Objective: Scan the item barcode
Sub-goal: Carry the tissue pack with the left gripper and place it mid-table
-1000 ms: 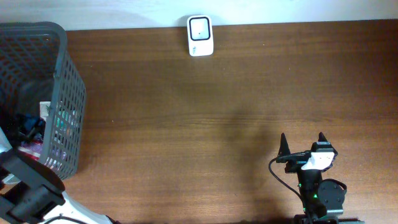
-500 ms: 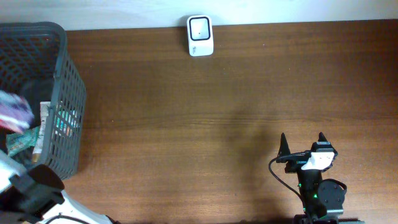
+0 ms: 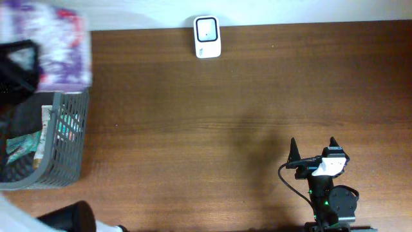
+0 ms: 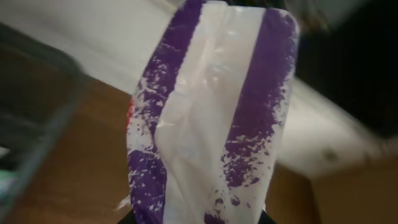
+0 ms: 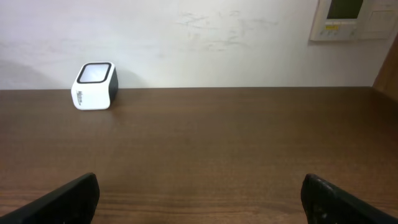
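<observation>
The packet is clear of the basket and the tabletop before the scanner (image 3: 230,111) is empty, so my left gripper goes on going there before it lets go of the packet.
A purple-and-white plastic packet (image 3: 61,48) hangs high above the table's far left corner, blurred and close to the overhead camera. My left gripper (image 3: 16,64) is shut on it. The packet (image 4: 211,112) fills the left wrist view, and only the dark finger edges of the left gripper (image 4: 199,219) show at the bottom. No barcode shows on the facing side. The white scanner (image 3: 207,37) with its dark window stands at the table's far edge, also seen as the scanner (image 5: 94,86) in the right wrist view. My right gripper (image 3: 313,143) (image 5: 199,199) rests open and empty at the near right.
A grey mesh basket (image 3: 61,148) with several more packets in it stands at the left edge of the table, below the lifted packet. A wall panel (image 5: 354,18) hangs on the white wall behind the table.
My left gripper has closed on the purple packet and lifted it out of the basket, up and toward the far side. The right arm has not moved.
</observation>
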